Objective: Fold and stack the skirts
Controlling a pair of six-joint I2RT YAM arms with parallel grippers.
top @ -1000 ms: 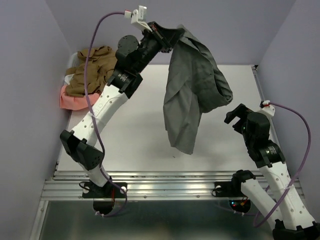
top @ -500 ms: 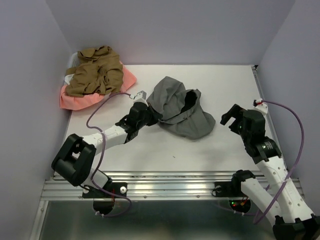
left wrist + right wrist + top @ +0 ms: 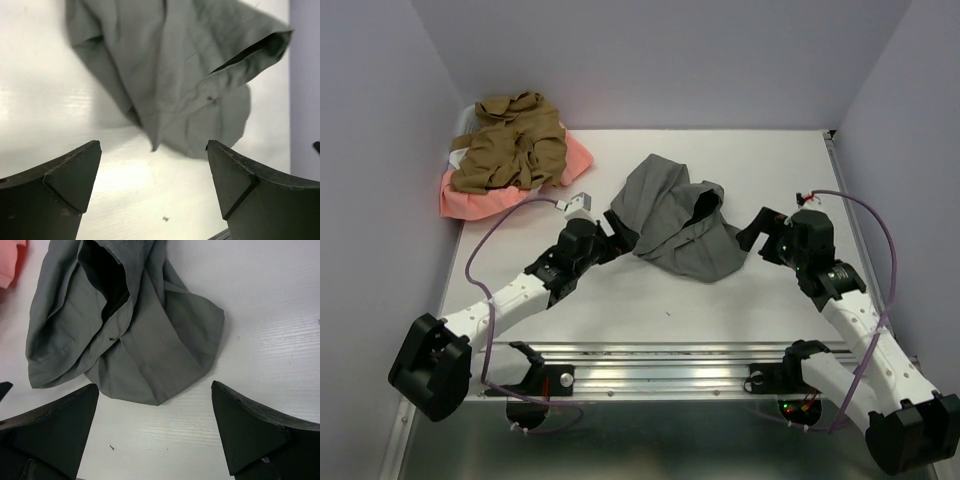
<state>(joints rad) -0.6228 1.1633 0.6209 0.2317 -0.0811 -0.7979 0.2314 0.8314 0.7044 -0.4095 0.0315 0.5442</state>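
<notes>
My gripper will open the grey skirt (image 3: 695, 240) into a wide panel of pleats when I lift and spread it, since long straight creases (image 3: 175, 334) run through the crumpled heap.
The grey skirt (image 3: 675, 220) lies crumpled in a heap on the middle of the white table, its waist opening gaping dark. My left gripper (image 3: 613, 232) sits low at the heap's left edge, open, with only bare table between its fingers (image 3: 75, 175); the grey skirt (image 3: 175, 75) lies just ahead of it. My right gripper (image 3: 758, 232) stands open at the heap's right edge, apart from the grey skirt (image 3: 125, 330). The tan-brown skirt (image 3: 510, 150) lies bunched on top of the salmon-pink skirt (image 3: 470, 200) at the back left.
A white basket rim (image 3: 460, 150) peeks out behind the tan and pink pile in the back left corner. Purple walls close in the table at the left, back and right. A metal rail (image 3: 660, 355) runs along the near edge.
A second ago the left gripper held the grey skirt high in the air. It came down, let go and drew back left; the skirt now lies heaped. The right gripper moved in toward it.
</notes>
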